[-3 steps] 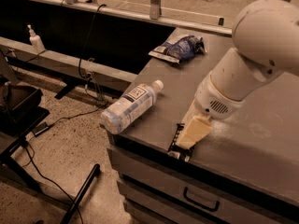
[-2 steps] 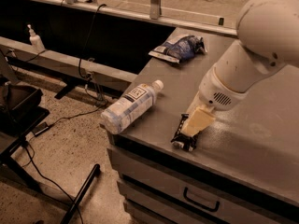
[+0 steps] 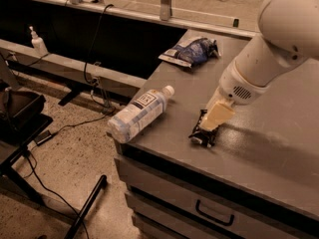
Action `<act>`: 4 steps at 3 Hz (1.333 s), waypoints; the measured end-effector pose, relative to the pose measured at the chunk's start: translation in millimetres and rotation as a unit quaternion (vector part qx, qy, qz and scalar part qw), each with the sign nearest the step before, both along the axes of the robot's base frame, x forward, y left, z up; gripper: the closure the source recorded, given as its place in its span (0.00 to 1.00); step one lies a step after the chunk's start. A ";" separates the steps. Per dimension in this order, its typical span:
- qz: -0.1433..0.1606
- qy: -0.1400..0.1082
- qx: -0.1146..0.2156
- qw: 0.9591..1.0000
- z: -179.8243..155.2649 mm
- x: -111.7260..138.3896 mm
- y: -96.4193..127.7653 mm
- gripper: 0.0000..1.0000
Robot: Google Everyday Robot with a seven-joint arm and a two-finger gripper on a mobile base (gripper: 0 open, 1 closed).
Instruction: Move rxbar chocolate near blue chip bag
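The rxbar chocolate's lower end has clear counter (image 3: 202, 88) between it and the blue chip bag, so my right gripper should keep going toward the bag's near edge (image 3: 204, 60) and let go there.
The rxbar chocolate (image 3: 202, 135), a small black wrapper bar, is near the front edge of the grey counter (image 3: 279, 153). The robot's right gripper, with flat tan fingers and a hard pale casing, is shut on the bar's upper end and holds it tilted, its lower end at the counter surface. The blue chip bag (image 3: 192, 51), wrinkly blue and white, lies at the far left part of the counter, well beyond the bar.
A clear plastic water bottle (image 3: 139, 112) lies on its side at the counter's front left corner, left of the bar. Drawers with a handle (image 3: 214, 214) are below the counter edge. Cables, a black bin (image 3: 17, 108) and a stand are on the floor at left.
The robot's right gripper and the black bar have shifted together a little up and to the right, away from the counter's front edge. The bottle and the chip bag have not moved.
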State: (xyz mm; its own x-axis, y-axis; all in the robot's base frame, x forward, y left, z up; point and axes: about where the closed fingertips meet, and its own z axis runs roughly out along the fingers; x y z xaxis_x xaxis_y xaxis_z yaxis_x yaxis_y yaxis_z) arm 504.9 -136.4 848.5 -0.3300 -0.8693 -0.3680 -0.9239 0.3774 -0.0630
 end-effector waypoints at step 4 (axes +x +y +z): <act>-0.018 -0.094 -0.007 0.995 45.7 113.0 -36.6 1.00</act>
State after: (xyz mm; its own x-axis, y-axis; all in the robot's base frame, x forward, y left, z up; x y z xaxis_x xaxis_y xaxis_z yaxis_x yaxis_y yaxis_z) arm 617.9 -173.0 894.2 -0.2883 -0.8635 -0.4138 -0.8811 0.4084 -0.2383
